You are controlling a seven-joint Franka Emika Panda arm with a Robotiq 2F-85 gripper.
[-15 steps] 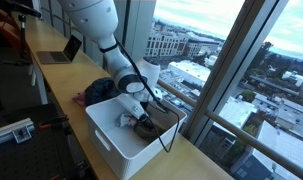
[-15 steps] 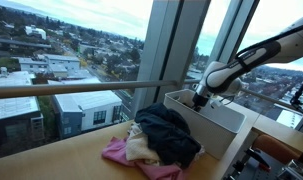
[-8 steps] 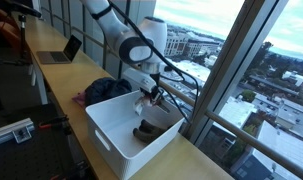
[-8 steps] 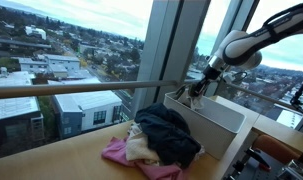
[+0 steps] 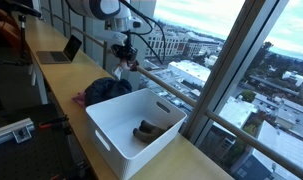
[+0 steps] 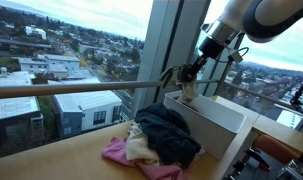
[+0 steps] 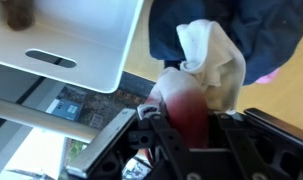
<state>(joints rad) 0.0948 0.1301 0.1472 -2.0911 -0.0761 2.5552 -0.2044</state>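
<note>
The garment [image 6: 188, 90] is hanging free of the white bin's edge and the path is open, so my gripper goes on carrying it until it can let go over the dark blue clothes [image 6: 165, 128].
My gripper [image 5: 124, 52] is shut on a small white and reddish garment [image 5: 124, 70] and holds it in the air above the near-pile edge of the white bin [image 5: 111, 140]. It also shows in an exterior view [image 6: 195, 68] with the garment [image 6: 188, 90] hanging over the bin [image 6: 219, 122]. In the wrist view the garment [image 7: 181, 98] sits between the jaws [image 7: 181, 128]. A brown item [image 5: 147, 131] lies in the bin. A pile of clothes [image 5: 104, 90] [image 6: 163, 135], dark blue on top, lies beside the bin.
A laptop [image 5: 61, 50] stands farther along the wooden counter [image 5: 66, 85]. Tall windows with a railing [image 5: 176, 95] run along the counter's far side. A pink cloth [image 6: 121, 152] sticks out of the pile. The bin's handle slot [image 7: 51, 60] shows in the wrist view.
The gripper has risen out of the bin with the small garment and moved toward the clothes pile. The brown item stays in the bin.
</note>
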